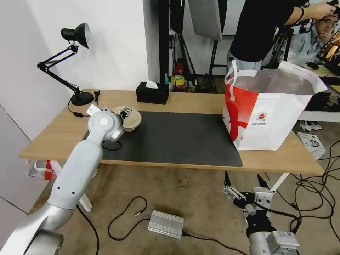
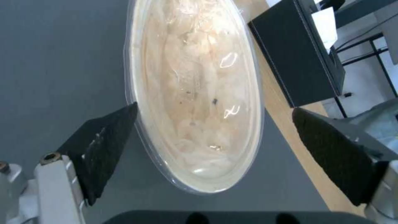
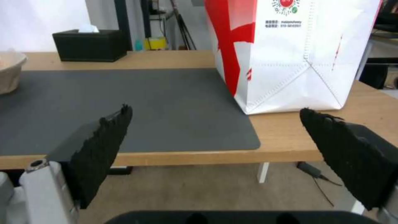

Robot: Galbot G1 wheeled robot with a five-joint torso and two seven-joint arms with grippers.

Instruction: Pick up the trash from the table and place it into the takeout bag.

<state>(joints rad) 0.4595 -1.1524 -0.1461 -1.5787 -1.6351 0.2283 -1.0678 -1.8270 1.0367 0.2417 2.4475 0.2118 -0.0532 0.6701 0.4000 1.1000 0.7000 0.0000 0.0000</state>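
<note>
The clear lid fits snugly around the bowl's rim. The beige paper-pulp bowl [image 1: 133, 120] will stay closed when I lift and tilt it.
A beige paper-pulp bowl [image 1: 134, 121] with a clear lid sits on the left part of the dark mat [image 1: 177, 138] on the table [image 1: 198, 102]. My left gripper [image 1: 125, 112] is at the bowl, open. In the left wrist view the bowl [image 2: 195, 93] lies between the two black pads of my left gripper [image 2: 213, 108]; one pad is at its rim and the other stands apart. The white and red takeout bag [image 1: 269, 117] stands open on the table's right end. My right gripper [image 1: 242, 175] hangs open in front of the table's front edge, facing the bag [image 3: 290, 56].
A black tissue box [image 1: 152, 94] stands at the table's back edge, just behind the bowl. A black desk lamp [image 1: 80, 97] occupies the back left corner. Cables and a silver power brick [image 1: 165, 224] lie on the floor. A person stands behind the bag.
</note>
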